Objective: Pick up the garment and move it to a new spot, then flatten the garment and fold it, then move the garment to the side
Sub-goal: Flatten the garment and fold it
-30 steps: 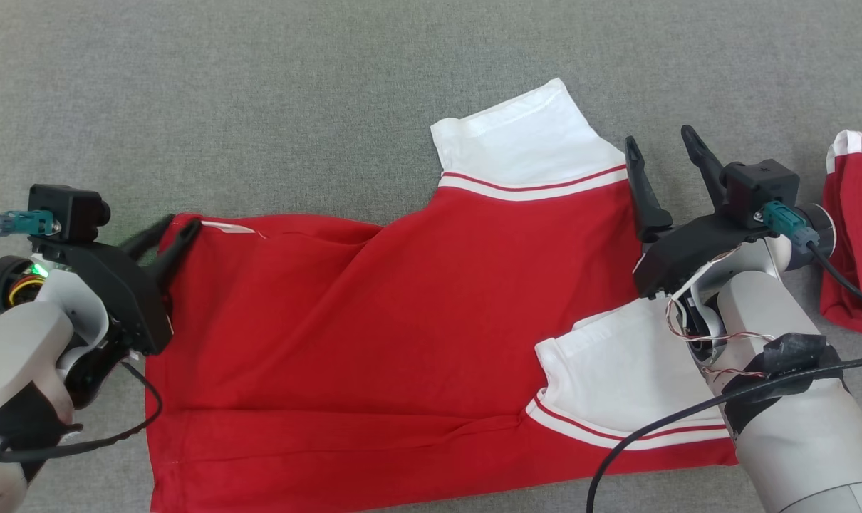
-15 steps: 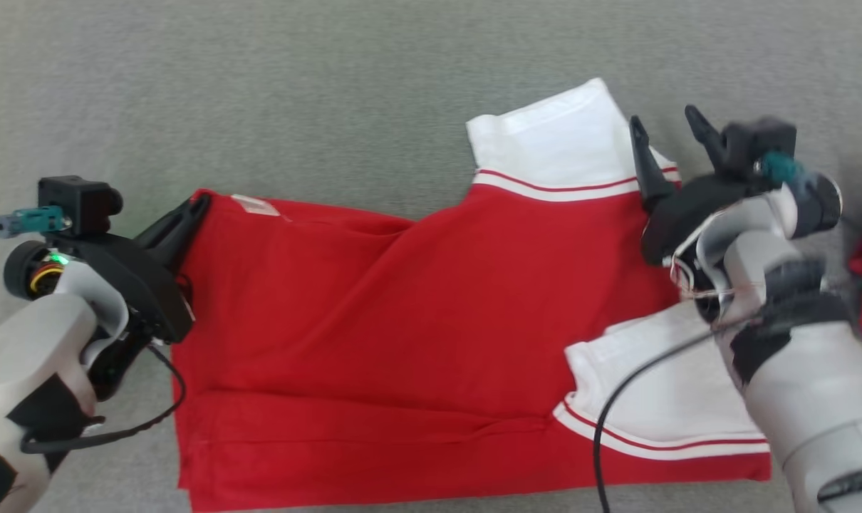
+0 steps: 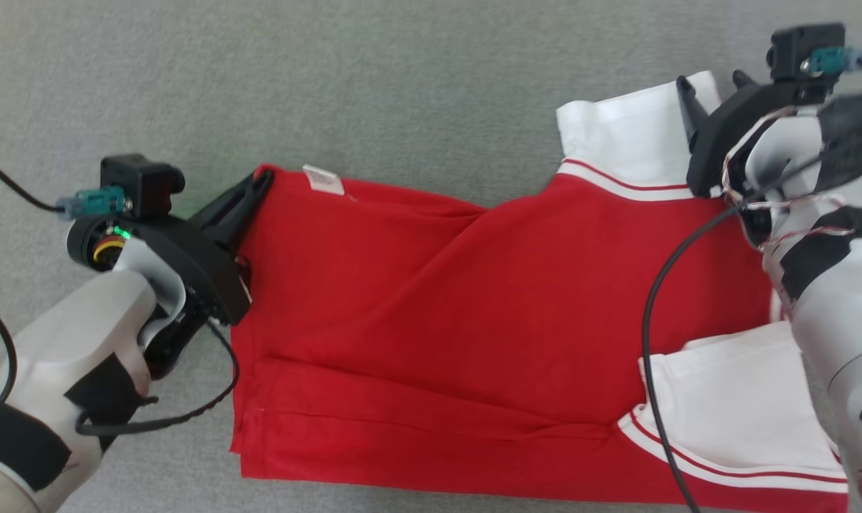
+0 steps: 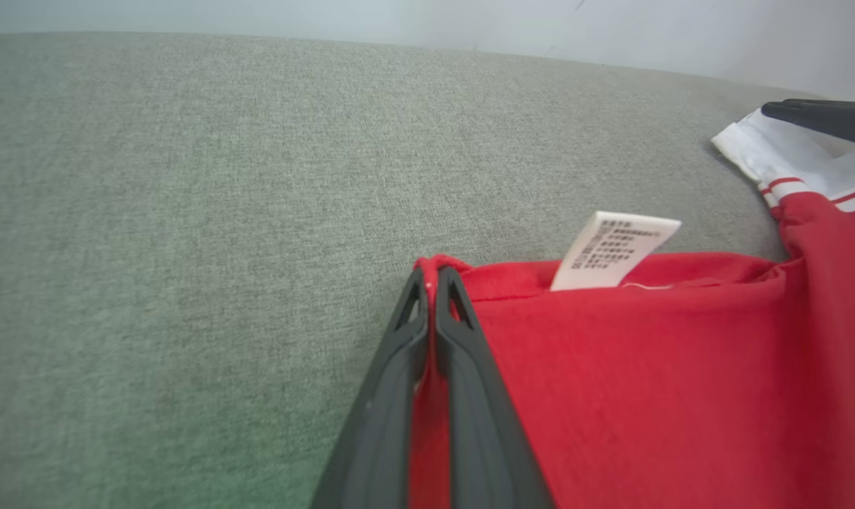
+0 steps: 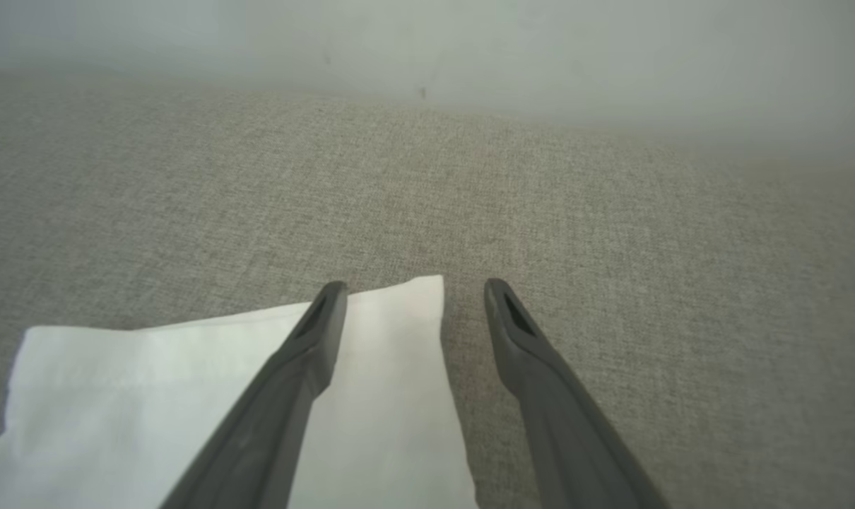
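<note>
I expect the far white sleeve's loose corner (image 3: 629,137) to curl up loosely when I fold the sleeve over, because that corner lies limp and wavy (image 3: 575,116).
A red garment (image 3: 459,313) with white sleeves and red-striped shoulder seams lies spread on the grey cloth surface (image 3: 331,78). At its far left corner my left gripper (image 3: 261,179) is shut on the red hem; the left wrist view shows red fabric (image 4: 611,353) pinched between the dark fingers (image 4: 392,367), beside a white care label (image 4: 615,249). My right gripper (image 3: 712,85) stands open over the far white sleeve (image 3: 623,135). In the right wrist view its left finger lies over the sleeve's corner (image 5: 392,353) and its right finger (image 5: 540,367) over bare surface.
Grey fabric surface (image 5: 611,233) stretches beyond the garment on the far side and left. A pale wall (image 4: 470,21) rises behind it. A black cable (image 3: 659,342) from my right arm hangs over the near white sleeve (image 3: 730,413).
My left gripper closed on the garment's far left corner. The right gripper moved farther out over the white sleeve, still open. The head camera shifted, sliding the scene right.
</note>
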You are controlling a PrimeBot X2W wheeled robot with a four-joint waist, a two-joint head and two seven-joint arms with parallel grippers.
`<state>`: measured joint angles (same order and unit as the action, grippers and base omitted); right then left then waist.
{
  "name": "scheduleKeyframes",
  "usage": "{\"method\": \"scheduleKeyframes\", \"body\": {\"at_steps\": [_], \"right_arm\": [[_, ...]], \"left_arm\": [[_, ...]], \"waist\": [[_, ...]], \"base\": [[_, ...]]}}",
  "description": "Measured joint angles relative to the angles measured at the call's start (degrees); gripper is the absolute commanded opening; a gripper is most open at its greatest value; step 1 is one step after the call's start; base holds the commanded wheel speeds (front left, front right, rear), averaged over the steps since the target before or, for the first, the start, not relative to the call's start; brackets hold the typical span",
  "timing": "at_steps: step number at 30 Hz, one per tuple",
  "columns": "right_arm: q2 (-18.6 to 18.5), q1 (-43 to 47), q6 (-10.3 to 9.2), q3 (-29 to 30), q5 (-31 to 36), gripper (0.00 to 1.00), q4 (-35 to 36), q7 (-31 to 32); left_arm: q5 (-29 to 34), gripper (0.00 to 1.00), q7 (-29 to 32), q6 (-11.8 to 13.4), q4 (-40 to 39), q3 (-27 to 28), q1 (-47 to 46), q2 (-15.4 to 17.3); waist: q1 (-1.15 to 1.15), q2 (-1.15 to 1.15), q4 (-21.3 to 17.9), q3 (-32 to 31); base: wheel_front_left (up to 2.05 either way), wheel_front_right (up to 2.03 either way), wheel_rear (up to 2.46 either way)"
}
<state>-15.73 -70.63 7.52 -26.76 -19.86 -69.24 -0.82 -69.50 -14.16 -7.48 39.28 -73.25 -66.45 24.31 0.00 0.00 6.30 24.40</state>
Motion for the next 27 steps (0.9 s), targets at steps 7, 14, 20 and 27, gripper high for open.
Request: {"method": "scheduleKeyframes", "body": {"at_steps": [7, 14, 20, 27], "right_arm": [[-0.6, -3.3, 0.00, -0.4, -0.8, 0.89, -2.6, 4.8], [-0.8, -5.0, 0.00, 0.1, -0.9, 0.10, -3.7, 4.8], [-0.7, -4.9, 0.00, 0.8, -1.6, 0.00, -4.1, 1.2], [0.1, -2.5, 0.00, -0.3, -5.5, 0.00, -1.4, -2.3]], "left_arm": [[0.4, 0.00, -0.4, 0.0, 0.2, 0.0, -1.5, -1.4], [0.4, 0.00, -0.6, 0.0, 0.6, 0.0, -1.7, -1.9], [0.0, 0.00, -0.8, 0.0, 1.3, 0.5, -1.6, -1.3], [1.4, 0.00, -0.8, 0.0, 1.7, 6.3, 1.1, 0.0]], "waist": [[0.00, 0.00, 2.3, 2.3], [0.00, -0.01, 3.6, 3.4], [0.00, 0.00, 2.8, 2.9], [0.00, -0.01, 1.5, 0.8]], "base": [[0.00, 0.00, 0.00], [0.00, 0.00, 0.00], [0.00, 0.00, 0.00], [0.00, 0.00, 0.00]]}}
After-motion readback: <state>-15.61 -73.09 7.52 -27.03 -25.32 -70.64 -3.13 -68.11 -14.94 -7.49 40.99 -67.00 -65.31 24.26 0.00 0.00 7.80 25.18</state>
